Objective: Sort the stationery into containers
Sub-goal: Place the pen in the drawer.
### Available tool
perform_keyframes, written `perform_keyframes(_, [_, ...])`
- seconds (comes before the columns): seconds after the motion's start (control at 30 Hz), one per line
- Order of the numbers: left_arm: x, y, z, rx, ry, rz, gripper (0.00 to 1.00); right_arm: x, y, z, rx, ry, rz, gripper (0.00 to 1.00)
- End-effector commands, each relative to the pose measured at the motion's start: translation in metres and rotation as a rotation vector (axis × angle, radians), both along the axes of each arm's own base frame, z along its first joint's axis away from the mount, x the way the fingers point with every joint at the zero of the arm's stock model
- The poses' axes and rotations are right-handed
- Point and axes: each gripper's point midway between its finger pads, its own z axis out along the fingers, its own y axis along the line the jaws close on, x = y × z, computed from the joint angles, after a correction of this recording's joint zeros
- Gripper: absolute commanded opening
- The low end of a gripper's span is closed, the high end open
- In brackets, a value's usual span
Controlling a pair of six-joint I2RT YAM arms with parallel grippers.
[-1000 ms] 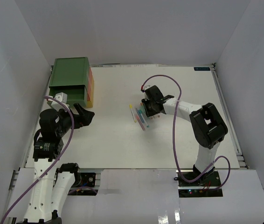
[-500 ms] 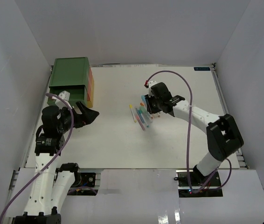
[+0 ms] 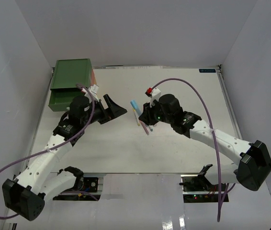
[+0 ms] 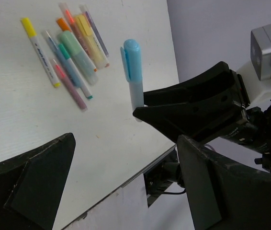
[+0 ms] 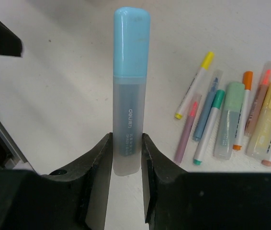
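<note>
The green box (image 3: 68,84) stands on the side of my left gripper, so my left gripper should first take the light blue highlighter (image 3: 135,106) from my right gripper and then put it in the box.
A light blue highlighter (image 5: 130,86) stands upright between my right gripper's (image 5: 126,146) fingers, which are shut on its translucent lower end. From above, the highlighter (image 3: 135,104) hangs over the table left of the right gripper (image 3: 144,115). The other stationery (image 5: 236,120) lies in a loose fan on the table: yellow, pink, blue, green, orange and purple pens (image 4: 73,52), partly hidden under the right arm in the top view. My left gripper (image 3: 112,112) is open and holds nothing, facing the highlighter (image 4: 131,72) from the left. The containers (image 3: 71,79) stand at the back left, with the green one on top.
An orange-red edge (image 3: 93,76) shows at the right side of the green box. White walls enclose the table on three sides. The table's near edge (image 4: 140,170) and an arm base show low in the left gripper's (image 4: 126,177) view. Purple cables trail from both arms.
The right gripper has lifted the blue highlighter off the pile and carried it left. The left arm has swung from beside the drawers toward the table's middle, its jaws still open.
</note>
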Motion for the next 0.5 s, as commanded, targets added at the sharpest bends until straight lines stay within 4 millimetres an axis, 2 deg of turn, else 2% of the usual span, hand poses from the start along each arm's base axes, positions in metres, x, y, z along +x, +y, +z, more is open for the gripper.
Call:
perform_keyframes(0.0, [0.015,-0.029,0.025,-0.022,-0.049,0.044,0.98,-0.005,0.011,0.031,0.111,-0.045,0.017,0.11])
perform_keyframes(0.07, [0.023,-0.036,0.029,-0.002,-0.061,0.087,0.98,-0.008,0.012,0.033,0.117,-0.047,0.022,0.11])
perform_keyframes(0.1, [0.023,-0.049,0.021,0.02,-0.044,0.07,0.98,-0.009,0.012,0.033,0.121,-0.044,0.02,0.11])
perform_keyframes(0.17, [0.031,-0.057,0.022,0.04,-0.049,0.101,0.98,-0.011,0.01,0.033,0.123,-0.043,0.019,0.11])
perform_keyframes(0.2, [0.031,-0.067,0.014,0.053,-0.025,0.082,0.98,-0.012,0.01,0.033,0.125,-0.043,0.015,0.11])
perform_keyframes(0.23, [0.036,-0.068,0.012,0.065,-0.026,0.108,0.98,-0.012,0.009,0.032,0.123,-0.042,0.014,0.11])
perform_keyframes(0.27, [0.038,-0.073,0.016,0.067,-0.035,0.119,0.97,-0.013,0.007,0.034,0.126,-0.046,0.011,0.11])
perform_keyframes(0.37, [0.046,-0.08,0.011,0.092,-0.033,0.146,0.92,-0.014,0.005,0.034,0.128,-0.048,0.009,0.11])
perform_keyframes(0.4, [0.046,-0.085,0.015,0.088,-0.041,0.138,0.87,-0.013,0.006,0.038,0.141,-0.061,0.005,0.11])
perform_keyframes(0.47, [0.048,-0.091,0.01,0.102,-0.035,0.135,0.79,-0.013,0.004,0.041,0.152,-0.075,-0.002,0.11])
